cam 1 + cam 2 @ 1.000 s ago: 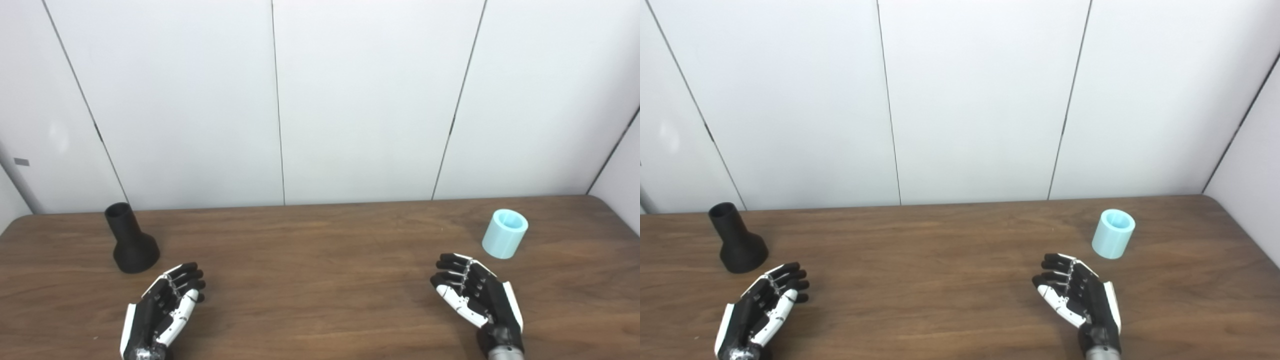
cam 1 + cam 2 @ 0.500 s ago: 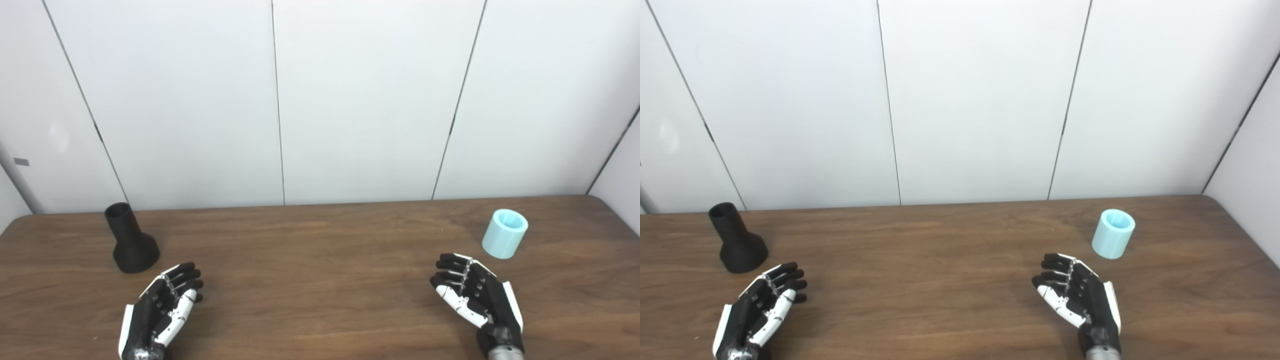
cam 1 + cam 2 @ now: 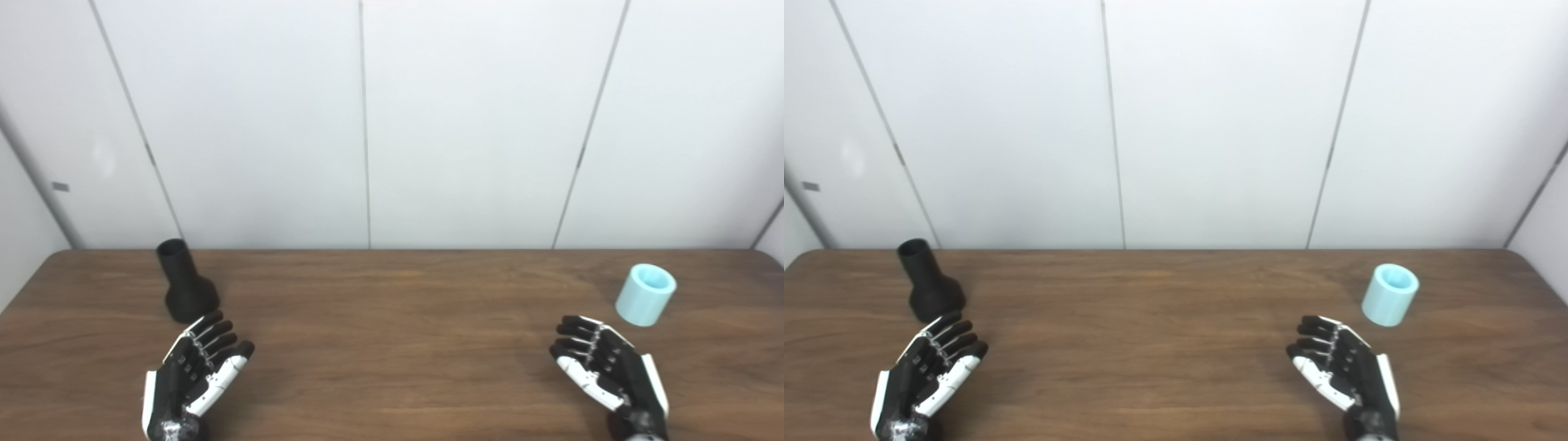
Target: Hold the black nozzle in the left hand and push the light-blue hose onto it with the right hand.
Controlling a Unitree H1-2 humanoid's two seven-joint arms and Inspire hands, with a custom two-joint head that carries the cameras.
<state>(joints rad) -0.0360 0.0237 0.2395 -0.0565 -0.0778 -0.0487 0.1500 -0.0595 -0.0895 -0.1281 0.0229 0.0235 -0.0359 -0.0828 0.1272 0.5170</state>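
Note:
The black nozzle (image 3: 188, 279) flares under its narrow neck, so the short light-blue tube (image 3: 644, 296) will go over the neck and down to the flare when I push the tube.
The black nozzle (image 3: 184, 283) stands upright on its wide base at the back left of the wooden table (image 3: 392, 318), narrow mouth up. My left hand (image 3: 193, 370) is open just in front of it, fingertips almost at its base, holding nothing. The light-blue hose piece (image 3: 645, 294), a short open cylinder, stands at the back right. Below and to its left my right hand (image 3: 603, 373) is open and empty, a short gap away from the hose.
White wall panels (image 3: 367, 122) rise right behind the table's far edge. The table's rounded corners show at far left and far right. Bare wood (image 3: 1139, 343) lies between my two hands.
The whole picture has shifted right, so the camera moved. My left hand has crept left to the nozzle's base; the right hand stays as before.

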